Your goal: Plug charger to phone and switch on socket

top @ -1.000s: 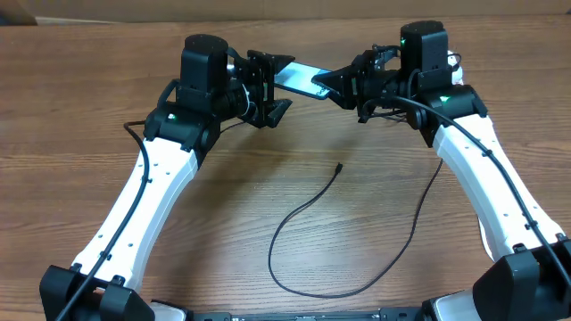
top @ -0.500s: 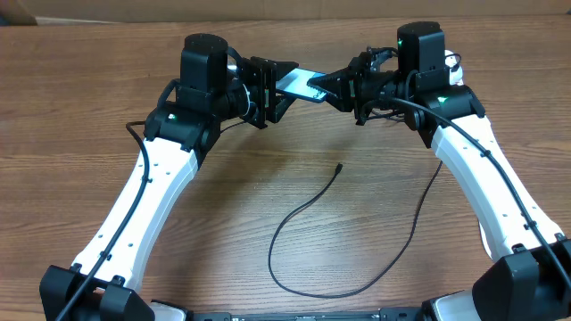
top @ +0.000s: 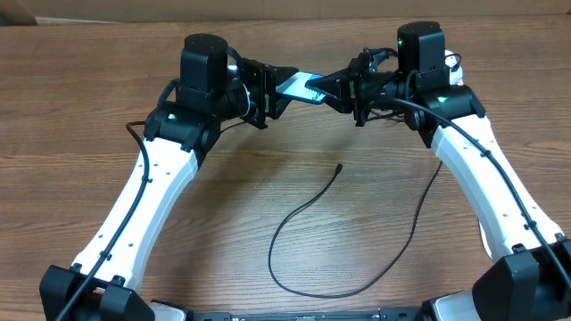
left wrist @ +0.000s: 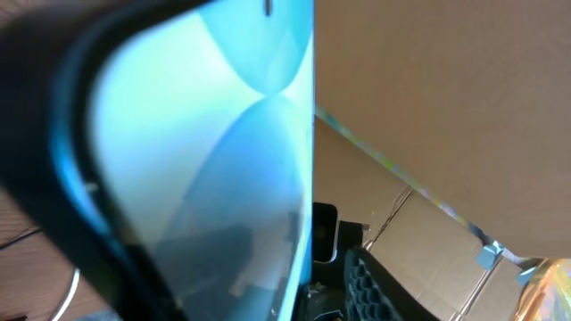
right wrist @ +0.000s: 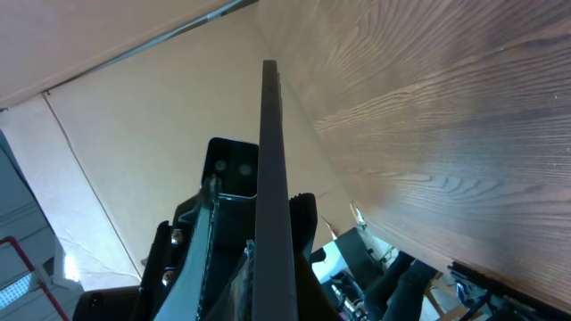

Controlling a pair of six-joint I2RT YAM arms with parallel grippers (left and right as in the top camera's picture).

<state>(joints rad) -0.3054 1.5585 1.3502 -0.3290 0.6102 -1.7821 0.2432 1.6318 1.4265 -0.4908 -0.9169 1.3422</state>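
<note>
I should close my left gripper on the phone's other end while my right gripper is shut on the phone [top: 312, 91], before my right gripper takes the charger cable's tip [top: 339, 167].
The phone [top: 297, 84], with a light blue screen, is held in the air between my two arms at the far middle of the table. My right gripper [top: 332, 87] is shut on its right end; in the right wrist view the phone [right wrist: 270, 178] stands edge-on between the fingers [right wrist: 268, 263]. My left gripper [top: 277, 89] is open with its fingers around the phone's left end. The screen [left wrist: 196, 152] fills the left wrist view, with a gap to the ribbed finger pad [left wrist: 359, 285]. The charger cable [top: 284, 225] loops on the table, its tip [top: 339, 167] pointing up. The socket is partly in view behind the right arm.
The brown wooden table [top: 89, 107] spreads around the arms. The black cable curves right and runs up beneath the right arm [top: 439, 178]; its plug end is hidden. Cardboard boxes [left wrist: 428, 116] show in the wrist views.
My left gripper has partly closed around the phone's left end. My right gripper has shifted slightly left and up with the phone. The cable has not moved.
</note>
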